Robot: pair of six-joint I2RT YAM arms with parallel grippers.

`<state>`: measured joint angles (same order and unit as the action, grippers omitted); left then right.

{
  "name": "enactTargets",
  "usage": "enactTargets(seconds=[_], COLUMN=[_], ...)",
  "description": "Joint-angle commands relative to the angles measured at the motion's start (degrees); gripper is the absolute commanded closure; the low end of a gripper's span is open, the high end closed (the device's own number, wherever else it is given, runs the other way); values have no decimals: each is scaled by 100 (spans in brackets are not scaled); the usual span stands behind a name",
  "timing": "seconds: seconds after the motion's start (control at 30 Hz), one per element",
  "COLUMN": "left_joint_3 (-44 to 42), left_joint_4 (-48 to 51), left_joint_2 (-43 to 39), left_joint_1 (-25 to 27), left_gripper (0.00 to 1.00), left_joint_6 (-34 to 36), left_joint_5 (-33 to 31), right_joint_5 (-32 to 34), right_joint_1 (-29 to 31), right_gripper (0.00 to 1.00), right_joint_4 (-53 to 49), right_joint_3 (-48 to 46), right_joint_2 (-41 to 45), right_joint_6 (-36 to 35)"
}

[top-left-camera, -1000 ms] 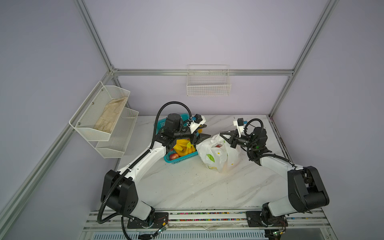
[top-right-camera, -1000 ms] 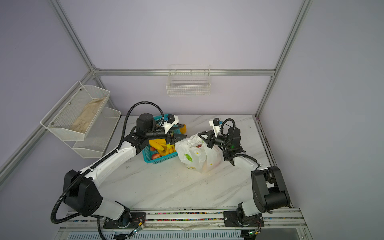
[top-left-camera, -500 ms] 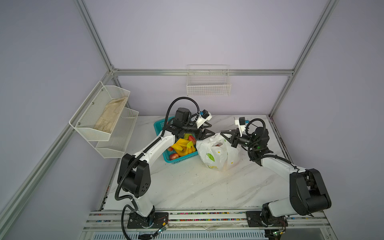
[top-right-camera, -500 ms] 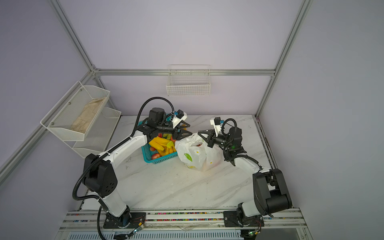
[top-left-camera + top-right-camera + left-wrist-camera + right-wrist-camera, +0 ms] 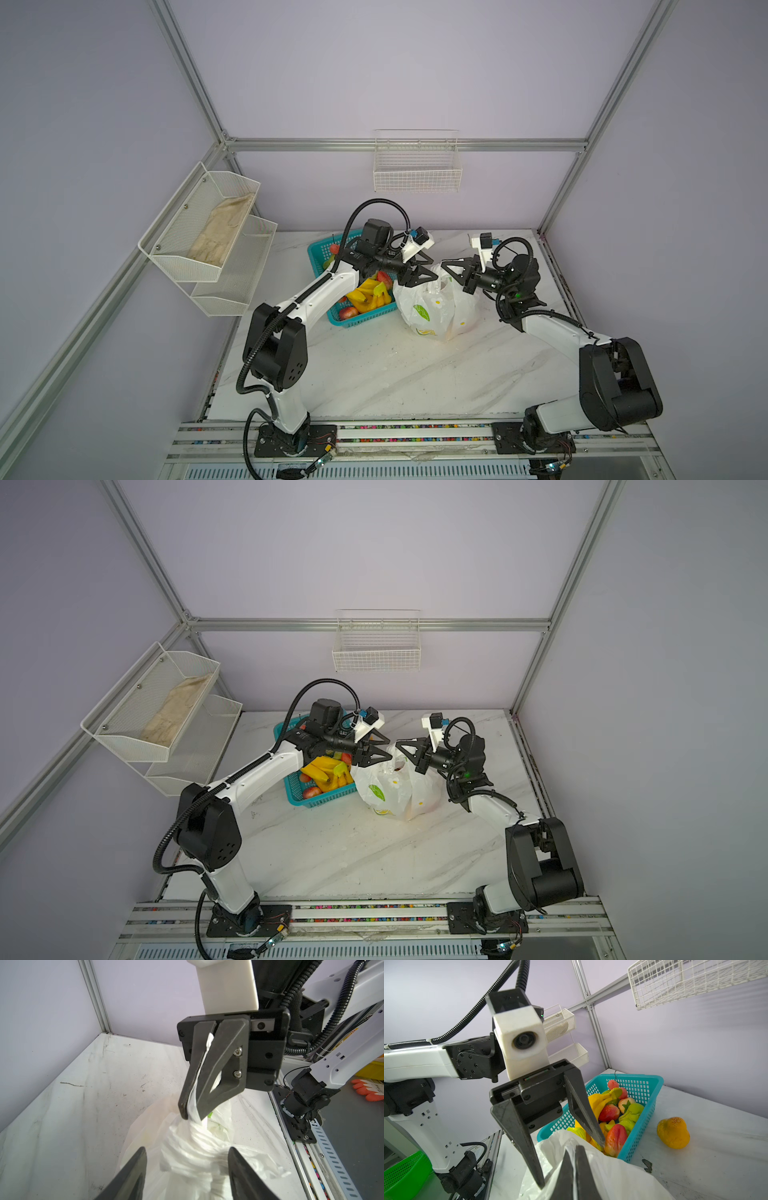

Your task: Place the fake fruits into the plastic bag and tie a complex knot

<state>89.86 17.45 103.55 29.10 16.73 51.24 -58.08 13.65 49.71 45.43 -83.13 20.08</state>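
Next, I clamp the bunch with my left gripper before my right gripper opens, because my right gripper is holding the bag by a white strip above the bag's twisted bunch.
The plastic bag stands mid-table, white with a green print. Its handle strips are twisted into a bunch; whether that is a tied knot I cannot tell. My right gripper is shut on a white strip that rises from the bunch. Over the bag's top hangs my left gripper, open, its fingers either side of the twist without touching it. More fake fruits lie in the teal basket. One orange fruit rests on the table beside it.
A two-tier white mesh rack on the left wall holds a beige cloth. A wire basket hangs on the rear wall. A green bin and orange gloves lie off the table.
My left arm has swung right from over the teal basket, bringing its open gripper over the bag's top. The right gripper has held its place, shut on the strip.
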Motion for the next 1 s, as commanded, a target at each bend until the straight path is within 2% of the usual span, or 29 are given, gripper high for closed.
enactTargets(seconds=[0.0,0.27,0.5,0.73,0.77,0.8,0.87,0.97], left_joint_3=[619,800,800,735,712,695,683,680], left_joint_4=[-10,111,337,457,473,506,593,742], left_joint_2=[92,253,227,106,88,55,-1,-69], left_joint_1=[86,149,148,148,147,144,146,148], left_gripper=[40,45,65,94,96,100,100,100], left_joint_6=[111,229,463,830,909,1007,1229,1567], left_joint_5=[126,54,-194,-458,-482,-508,-528,-551], right_joint_5=[-64,-19,52,198,228,274,393,692], right_joint_1=[65,199,199,201,200,201,204,200], right_gripper=[100,100,100,100,99,92,79,68], right_joint_4=[489,893,721,385,231,-14,-665,-1786], right_joint_3=[71,106,115,102,114,132,212,379], right_joint_2=[114,-39,16,156,189,244,367,622], right_joint_6=[179,469,324,-47,-205,-427,-993,-2009])
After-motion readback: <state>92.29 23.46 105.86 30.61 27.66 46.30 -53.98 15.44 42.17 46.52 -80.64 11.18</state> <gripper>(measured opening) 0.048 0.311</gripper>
